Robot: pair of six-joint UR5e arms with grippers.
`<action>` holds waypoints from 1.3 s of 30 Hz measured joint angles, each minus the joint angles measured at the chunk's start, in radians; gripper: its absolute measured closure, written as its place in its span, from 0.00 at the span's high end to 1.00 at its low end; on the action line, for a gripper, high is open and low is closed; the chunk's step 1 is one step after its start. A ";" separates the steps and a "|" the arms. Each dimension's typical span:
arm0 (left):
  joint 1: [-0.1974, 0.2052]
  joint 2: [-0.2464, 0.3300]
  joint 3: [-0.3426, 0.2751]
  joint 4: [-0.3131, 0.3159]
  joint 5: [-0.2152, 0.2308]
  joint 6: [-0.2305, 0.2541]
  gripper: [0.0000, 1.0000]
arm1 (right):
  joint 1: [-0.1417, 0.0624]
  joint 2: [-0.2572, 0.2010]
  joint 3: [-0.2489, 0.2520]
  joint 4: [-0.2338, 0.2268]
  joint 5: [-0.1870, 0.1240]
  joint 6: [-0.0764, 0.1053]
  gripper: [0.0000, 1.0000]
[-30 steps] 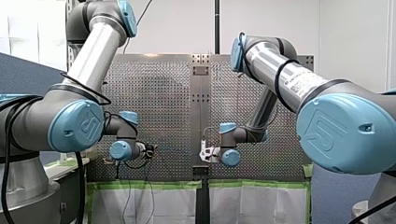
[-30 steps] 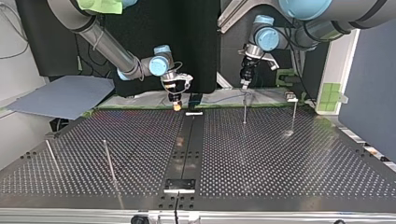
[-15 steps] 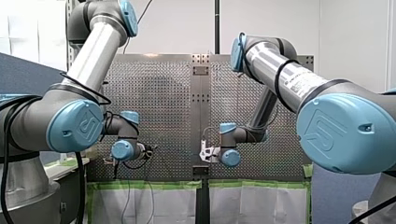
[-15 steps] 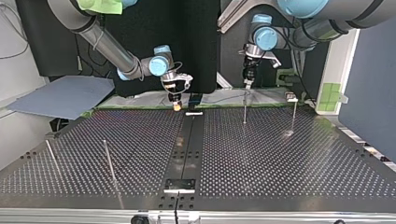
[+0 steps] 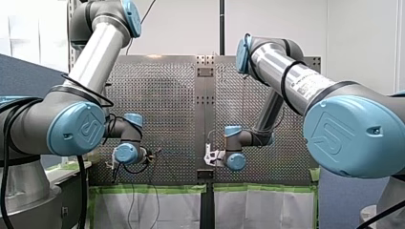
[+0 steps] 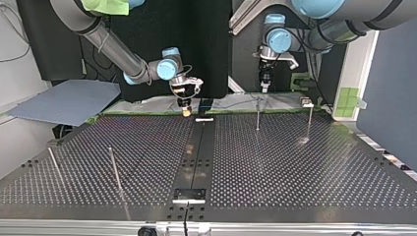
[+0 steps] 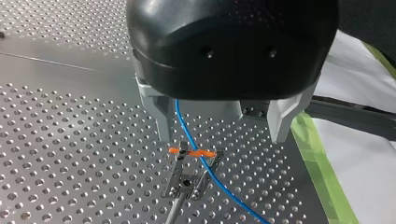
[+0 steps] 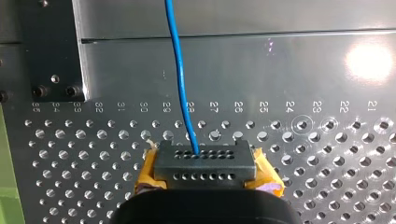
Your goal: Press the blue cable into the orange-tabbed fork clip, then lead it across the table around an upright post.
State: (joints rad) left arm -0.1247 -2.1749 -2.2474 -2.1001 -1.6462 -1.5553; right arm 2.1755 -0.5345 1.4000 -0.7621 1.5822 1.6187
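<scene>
The blue cable (image 8: 176, 56) comes out of the grey perforated block in a smooth curve (image 8: 189, 128), so it will bend into a springy arc when I carry it across.
In the left wrist view my left gripper (image 7: 220, 137) hangs open, its metal fingers (image 7: 163, 123) standing either side of the orange-tabbed fork clip (image 7: 194, 153) and above it. The blue cable (image 7: 187, 126) runs from under the black gripper body down through the clip's fork and onward. My right gripper (image 8: 205, 164) has its yellow pads (image 8: 150, 173) shut on the cable (image 8: 180, 70) at a grey perforated block. In the top view the left gripper (image 6: 265, 84) hovers over the clip (image 6: 257, 105), and the right gripper (image 6: 186, 110) is low at the plate's far edge.
An upright post (image 6: 310, 118) stands near the clip at the top view's right. Two more posts (image 6: 115, 169) lean at that view's left. A grey sheet (image 6: 69, 101) and green tape (image 6: 349, 101) lie beyond the perforated plate (image 6: 295, 167).
My left gripper has lifted a little and shifted to the top view's right, away from the clip. My right arm has stayed still.
</scene>
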 joint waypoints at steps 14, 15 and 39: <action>-0.083 -0.001 0.080 -0.079 -0.037 0.014 1.00 | 0.001 0.000 0.000 -0.004 0.002 0.000 0.00; -0.093 -0.001 0.089 -0.087 -0.046 0.013 1.00 | 0.002 0.000 0.000 -0.004 0.002 0.000 0.00; -0.228 -0.011 0.225 -0.211 -0.272 -0.065 1.00 | 0.006 0.000 0.000 -0.001 0.002 0.001 0.00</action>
State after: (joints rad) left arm -0.3529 -2.1861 -2.0224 -2.3106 -1.9185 -1.6206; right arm 2.1813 -0.5345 1.3998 -0.7628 1.5839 1.6200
